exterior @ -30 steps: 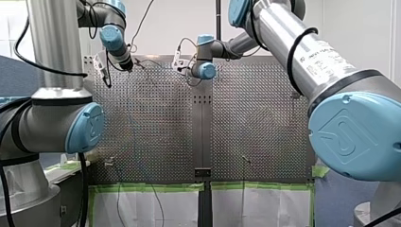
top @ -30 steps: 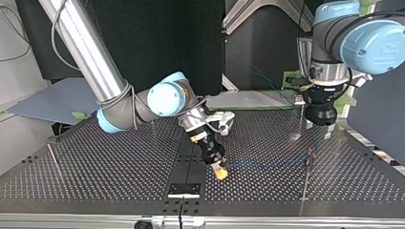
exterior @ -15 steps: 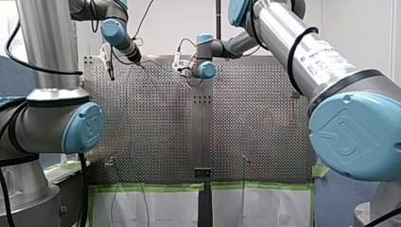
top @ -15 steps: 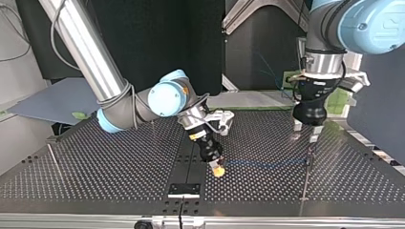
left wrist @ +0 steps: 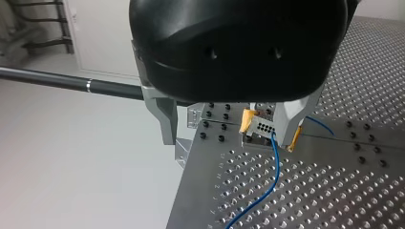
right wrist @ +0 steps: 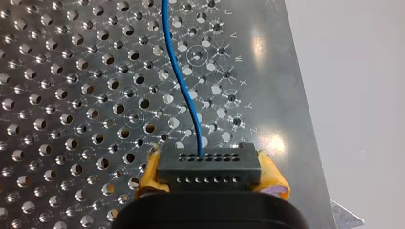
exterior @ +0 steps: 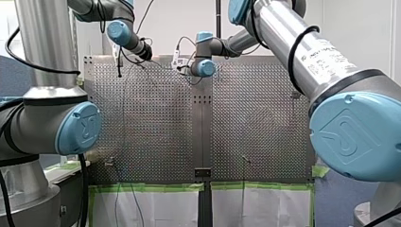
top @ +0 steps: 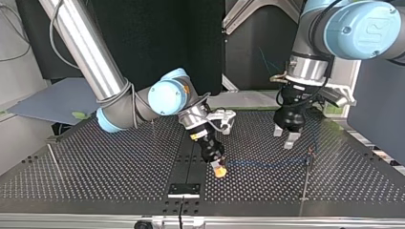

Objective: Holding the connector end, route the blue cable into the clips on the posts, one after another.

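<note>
My gripper is going to carry the black connector, and the blue cable (right wrist: pixel 175 65) leaves the connector in a gentle curve (right wrist: pixel 194 114). The cable will bend sideways and trail along as I carry the connector.
The black connector (right wrist: pixel 207 167) sits between the yellow pads (right wrist: pixel 149 175) of my right gripper (right wrist: pixel 208 180), which is shut on it. From it the blue cable (right wrist: pixel 184 86) runs ahead over the perforated plate. In the top view my right gripper (top: pixel 219 171) is low over the table's middle, and the blue cable (top: pixel 267 163) stretches from it to a thin post (top: pixel 309 157) at that view's right. My left gripper (top: pixel 283 137) hangs open above the table beside that post, holding nothing. In the left wrist view its metal fingers (left wrist: pixel 165 119) stand wide apart, with the connector (left wrist: pixel 260 128) beyond them.
Another thin post (top: pixel 52 160) stands at the top view's left. A black bracket (top: pixel 184 189) sits on the centre strip near the near edge. In the front view two short posts (exterior: pixel 110 161) (exterior: pixel 245 160) stand near the table's near edge.
My left arm has swung away from the post toward the top view's middle, its gripper tilting and staying open. My right gripper has held nearly still with the connector.
</note>
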Available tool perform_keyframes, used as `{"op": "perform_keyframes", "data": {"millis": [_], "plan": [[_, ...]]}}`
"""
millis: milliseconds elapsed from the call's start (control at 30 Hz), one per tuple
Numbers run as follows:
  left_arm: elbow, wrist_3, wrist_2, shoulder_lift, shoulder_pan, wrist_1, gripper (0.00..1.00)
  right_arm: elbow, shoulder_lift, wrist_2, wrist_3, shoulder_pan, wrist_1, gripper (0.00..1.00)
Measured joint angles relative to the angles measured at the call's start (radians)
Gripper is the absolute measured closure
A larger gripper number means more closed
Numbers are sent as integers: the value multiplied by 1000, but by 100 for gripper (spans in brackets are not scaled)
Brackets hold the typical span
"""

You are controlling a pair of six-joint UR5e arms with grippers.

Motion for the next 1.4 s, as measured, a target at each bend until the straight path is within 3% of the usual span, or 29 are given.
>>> {"op": "perform_keyframes", "data": {"millis": [333, 767, 1067, 1400], "plan": [[71, 88, -75, -83, -22, -27, 0, 0, -1, -2, 0, -1, 1, 100], [126, 194, -99, -177, -43, 4, 0, 0, -1, -2, 0, -1, 1, 100], [161, 203, -123, -221, -48, 22, 0, 0, -1, -4, 1, 0, 3, 100], [163, 192, -137, -228, -43, 35, 0, -3, -1, -6, 3, -5, 2, 100]]}}
